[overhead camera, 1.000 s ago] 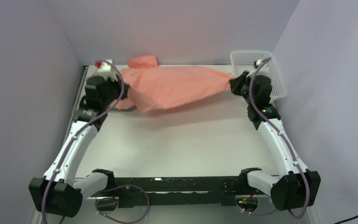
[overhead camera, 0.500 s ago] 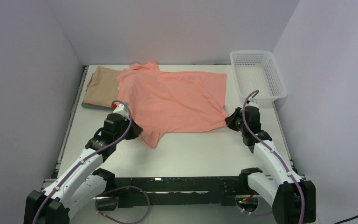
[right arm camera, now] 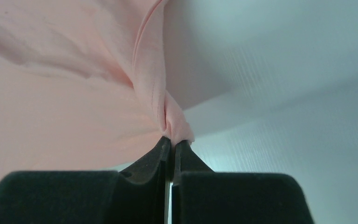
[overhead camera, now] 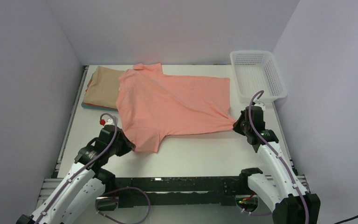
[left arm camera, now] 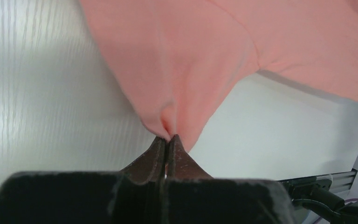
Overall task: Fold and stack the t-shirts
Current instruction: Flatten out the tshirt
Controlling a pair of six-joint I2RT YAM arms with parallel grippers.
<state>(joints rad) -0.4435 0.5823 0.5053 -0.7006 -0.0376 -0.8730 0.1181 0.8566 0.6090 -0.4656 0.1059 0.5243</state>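
I should lay the sleeve and the hem corner (overhead camera: 228,125) flat and smooth the cloth (overhead camera: 137,123) before I fold it, because the sleeve gathers at my left gripper and the hem corner bunches up in my right gripper.
A salmon-pink t-shirt (overhead camera: 177,105) lies spread flat across the middle of the table. My left gripper (overhead camera: 129,145) is shut on the sleeve at its near left corner (left arm camera: 170,123), the cloth pinched at the fingertips (left arm camera: 169,138). My right gripper (overhead camera: 237,125) is shut on the bunched hem corner (right arm camera: 175,122) at the shirt's near right. A folded tan t-shirt (overhead camera: 101,86) lies at the far left, partly under the pink one, with a blue edge (overhead camera: 93,107) below it.
A white mesh basket (overhead camera: 256,74) stands at the far right corner. The grey walls close in the table on three sides. A black rail (overhead camera: 182,184) runs along the near edge between the arm bases.
Both grippers pulled the pink shirt from stretched in the air at the back down and toward me. It now lies flat on the table. Both arms drew nearer the front edge.
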